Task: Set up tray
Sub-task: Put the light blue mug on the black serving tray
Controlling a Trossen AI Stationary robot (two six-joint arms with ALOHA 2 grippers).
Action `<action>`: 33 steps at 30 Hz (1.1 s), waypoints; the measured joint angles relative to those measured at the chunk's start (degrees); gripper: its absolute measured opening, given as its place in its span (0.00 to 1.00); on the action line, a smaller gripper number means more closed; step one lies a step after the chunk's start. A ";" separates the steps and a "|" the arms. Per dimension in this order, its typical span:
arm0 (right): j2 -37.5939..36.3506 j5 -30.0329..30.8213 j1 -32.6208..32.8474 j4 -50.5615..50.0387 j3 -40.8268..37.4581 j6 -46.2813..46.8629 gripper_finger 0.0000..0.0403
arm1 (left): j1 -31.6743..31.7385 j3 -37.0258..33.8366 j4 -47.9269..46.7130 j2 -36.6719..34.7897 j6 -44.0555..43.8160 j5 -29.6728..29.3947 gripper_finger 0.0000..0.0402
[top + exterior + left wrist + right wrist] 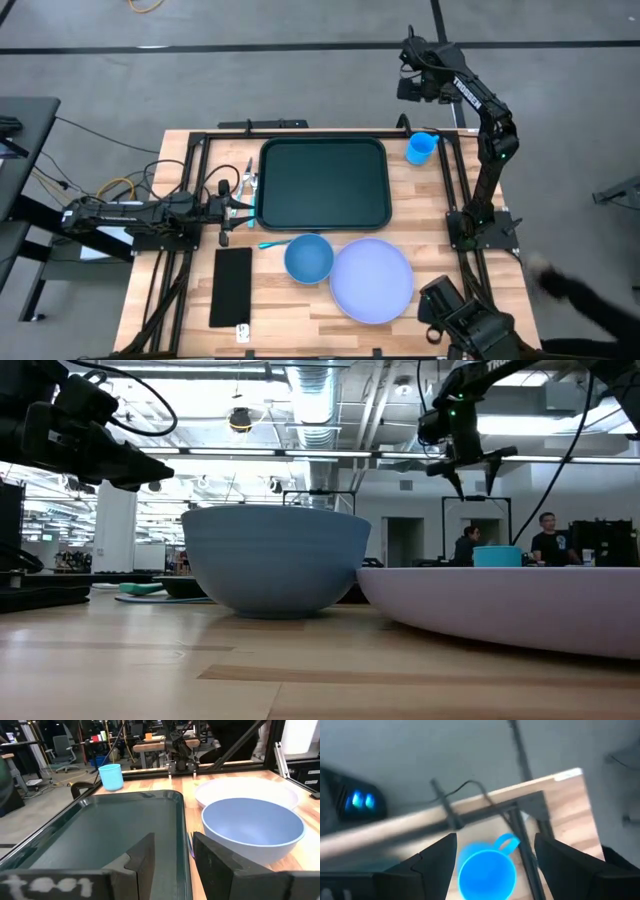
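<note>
The blue cup's handle (509,841) leans toward a finger of my right gripper. Next, I will rotate the gripper so that its fingers are on both sides of the cup's body (487,874), and lower it while it is still turning.
The dark green tray (325,183) lies flat in the middle of the table, also seen in the left wrist view (100,835). My left gripper (250,207) (172,862) is open, raised above the table just left of the tray, with nothing between the fingers. A blue cup (421,147) (487,872) stands upright at the far right, beside the tray. My right gripper (413,75) (472,478) (495,842) is open, high above the cup, pointing down. A blue bowl (308,257) and a lilac plate (372,280) rest near the table's near edge.
A narrow flat black rectangle (232,287) lies near left. Silver cutlery (248,180) sits left of the tray, and a teal utensil (272,243) lies between tray and bowl. Black frame rails (455,180) run along both table sides. People show in the room behind (545,540).
</note>
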 joint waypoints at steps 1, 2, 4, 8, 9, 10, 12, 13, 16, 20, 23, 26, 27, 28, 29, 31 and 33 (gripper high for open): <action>0.00 0.72 -0.07 -0.51 0.00 2.00 0.65 | 0.00 0.01 -0.01 0.00 -0.46 0.00 0.30; 0.00 0.94 -0.20 -0.99 0.00 3.28 0.65 | 0.00 0.00 -0.02 0.00 -0.85 0.00 0.30; 0.00 0.79 -0.71 -2.25 0.00 3.96 0.65 | 0.00 0.00 -0.02 0.00 -0.99 0.00 0.30; 0.00 -0.93 -1.80 -3.94 -0.02 1.44 0.65 | 0.00 0.00 -0.04 0.00 -0.47 0.00 0.30; 0.00 -1.84 -2.12 -3.94 -0.02 0.94 0.65 | 0.00 0.01 -0.04 0.00 -0.43 0.00 0.30; -0.01 -3.19 -2.61 -3.93 -0.02 0.80 0.65 | 0.00 0.02 -0.04 0.00 -0.45 0.00 0.30; -0.02 -8.01 -3.67 -3.93 -0.02 0.62 0.65 | 0.00 0.00 -0.07 0.00 -0.72 0.00 0.30; -0.02 -10.85 -4.17 -3.93 -0.02 0.38 0.65 | 0.00 0.00 -0.07 0.00 -0.84 0.00 0.30; -0.02 -19.16 -5.42 -3.93 -0.02 0.10 0.65 | 0.00 0.01 -0.07 0.00 -0.92 0.00 0.30; -0.04 -25.08 -6.68 -3.93 -0.02 0.10 0.65 | 0.00 0.01 -0.07 0.00 -0.97 0.00 0.30; -0.04 -25.73 -6.86 -3.93 -0.02 0.10 0.65 | 0.00 0.00 -0.09 0.00 -0.98 0.00 0.30; -0.07 -24.62 -7.23 -3.93 -0.02 1.66 0.65 | 0.00 0.01 -0.09 0.00 -0.99 0.00 0.30; -0.07 -23.89 -7.32 -3.93 -0.02 2.99 0.65 | 0.00 0.00 -0.09 0.00 -0.99 0.00 0.30; -0.07 -23.46 -7.46 -3.93 -0.02 4.52 0.65 | 0.00 0.00 -0.09 0.00 -0.99 0.00 0.30; -0.07 -22.96 -7.73 -3.93 -0.02 6.14 0.65 | 0.00 0.01 -0.09 -0.01 -0.99 0.00 0.30; -0.07 -22.70 -8.58 -3.93 -0.02 8.25 0.65 | 0.00 0.02 -0.09 -0.01 -0.99 0.00 0.30; -0.07 -22.61 -9.61 -3.93 -0.04 9.67 0.65 | 0.00 0.00 -0.09 0.00 -1.02 0.00 0.30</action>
